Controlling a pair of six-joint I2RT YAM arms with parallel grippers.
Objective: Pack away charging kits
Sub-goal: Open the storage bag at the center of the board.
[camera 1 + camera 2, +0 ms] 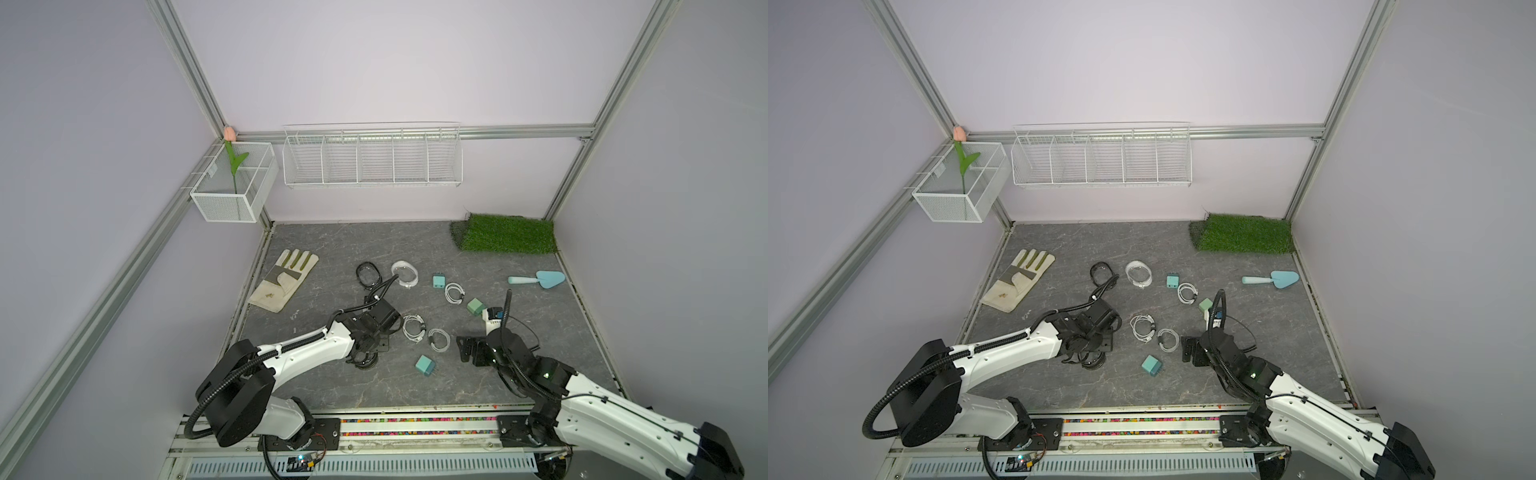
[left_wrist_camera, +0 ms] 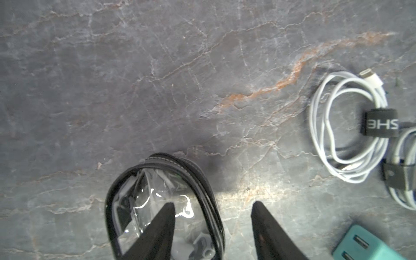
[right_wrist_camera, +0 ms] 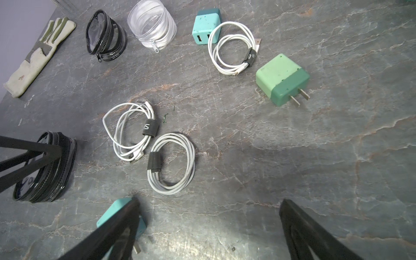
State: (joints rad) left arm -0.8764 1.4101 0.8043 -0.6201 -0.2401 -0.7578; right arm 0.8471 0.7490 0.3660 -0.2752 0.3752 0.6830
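Note:
The clear case's black rims [image 2: 190, 170] are close together, so my left gripper should hold the case by its edge [image 2: 212, 212] while my right gripper spreads it open.
My left gripper [image 2: 213, 203] points down over a clear, black-rimmed case [image 2: 157, 180] that stands near the table's front left [image 1: 363, 363]. One finger is inside it and the other outside, with a gap still between the jaws and the case wall. My right gripper [image 3: 209, 201] hovers open and holds nothing, and a teal adapter [image 3: 112, 211] lies beside one finger. Two coiled white cables [image 1: 413, 328] [image 1: 439, 340] lie between the arms. Farther back are a second black-rimmed case [image 1: 368, 274], a white case [image 1: 405, 272], two adapters [image 1: 437, 281] [image 1: 476, 306] and a third cable [image 1: 454, 293].
A beige glove [image 1: 284, 280] lies at the left edge and a light-blue trowel [image 1: 538, 279] at the right. A grass mat [image 1: 507, 232] fills the back right corner. A wire basket [image 1: 372, 158] and a mesh box [image 1: 235, 187] hang on the walls.

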